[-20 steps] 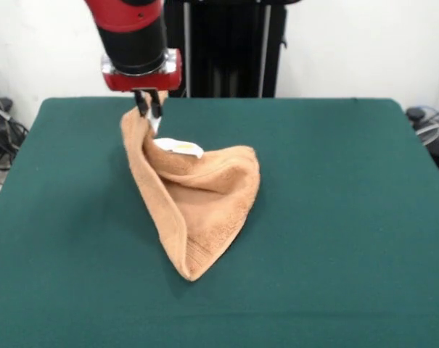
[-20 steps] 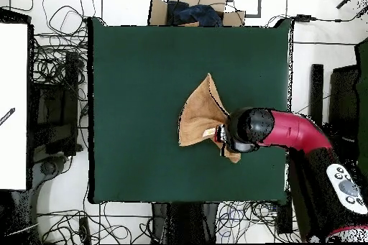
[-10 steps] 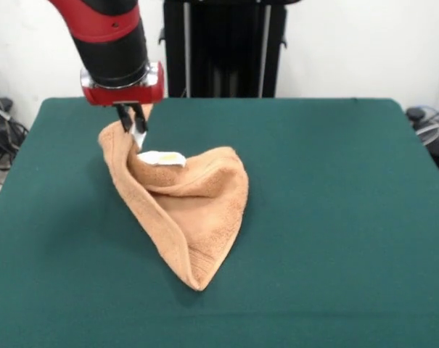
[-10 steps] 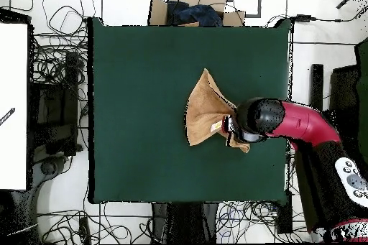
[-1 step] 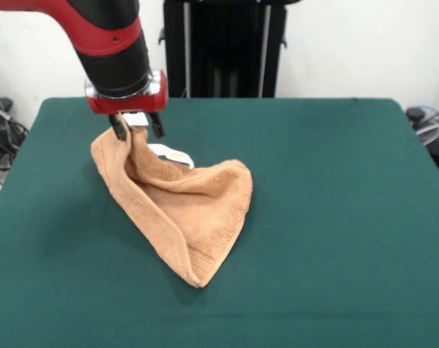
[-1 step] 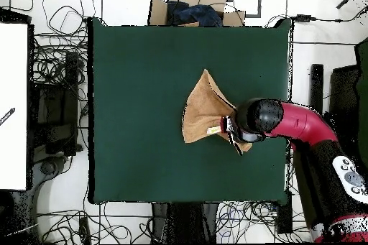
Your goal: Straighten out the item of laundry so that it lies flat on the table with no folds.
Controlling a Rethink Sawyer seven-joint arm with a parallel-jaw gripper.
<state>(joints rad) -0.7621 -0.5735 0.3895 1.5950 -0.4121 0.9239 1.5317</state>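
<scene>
I expect the near point (image 5: pixel 200 283) to drag along when I pull the towel's far corner, because the towel's flat edge (image 5: pixel 229 237) goes straight from that corner to its near point.
The item of laundry (image 5: pixel 183 199), an orange-tan towel, lies folded into a rough triangle left of the table's (image 5: pixel 335 188) centre. One point faces the near edge and a white tag (image 5: pixel 172 154) shows on top. Its far left corner rises between the fingers of my gripper (image 5: pixel 139 128), which stands open just above it, jaws spread to either side. In the overhead view the towel (image 6: pixel 201 109) lies right of the table's (image 6: pixel 136 70) middle, with the gripper (image 6: pixel 231 128) at its lower right corner, partly covering it.
A cardboard box with dark cloth (image 6: pixel 192 8) sits beyond the table's top edge in the overhead view. Cables (image 6: pixel 57 55) crowd the floor on the left beside a white surface (image 6: pixel 14 105). Green cloth surrounds the towel on all sides.
The gripper carried the towel's corner toward the front view's left, then lowered slightly and spread its jaws. The raised corner has sagged and the towel lies lower and wider.
</scene>
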